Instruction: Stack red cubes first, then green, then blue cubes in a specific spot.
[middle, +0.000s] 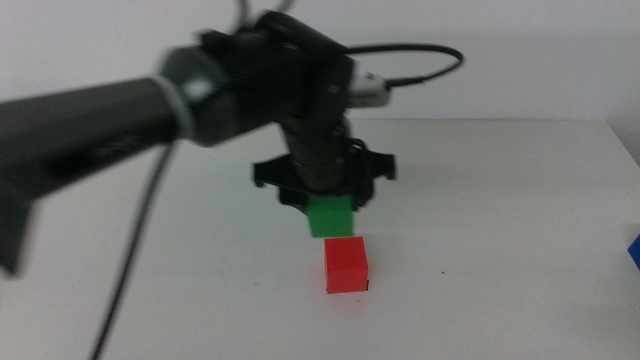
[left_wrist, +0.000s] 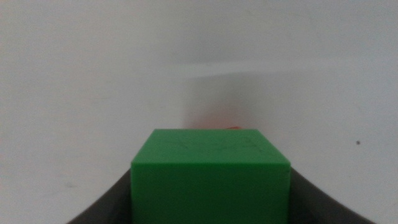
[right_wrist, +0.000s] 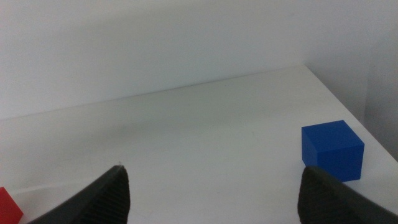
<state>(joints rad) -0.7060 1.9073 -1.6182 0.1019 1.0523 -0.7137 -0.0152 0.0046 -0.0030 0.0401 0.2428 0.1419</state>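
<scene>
My left gripper should keep moving the green cube (middle: 331, 217) over until it rests on the red cube's top (middle: 346, 253), because the green cube hangs level and that top is clear.
The red cube (middle: 347, 264) sits on the table with small black corner marks (middle: 368, 288) showing at its base. My left gripper (middle: 330, 212) comes in from the left and is shut on the green cube (middle: 330, 216), holding it in the air just behind and above the red cube. The green cube (left_wrist: 210, 177) fills the left wrist view between the jaws, with a red blur beyond it. The blue cube (right_wrist: 332, 150) rests on the table near the right edge and shows at the middle view's edge (middle: 634, 250). My right gripper (right_wrist: 211, 199) is open and empty, high over the table.
A black cable (middle: 135, 250) hangs from the left arm down to the picture's bottom edge. The white table (middle: 500, 220) ends at a back edge against a pale wall. A tiny black dot (left_wrist: 357, 143) marks the table surface.
</scene>
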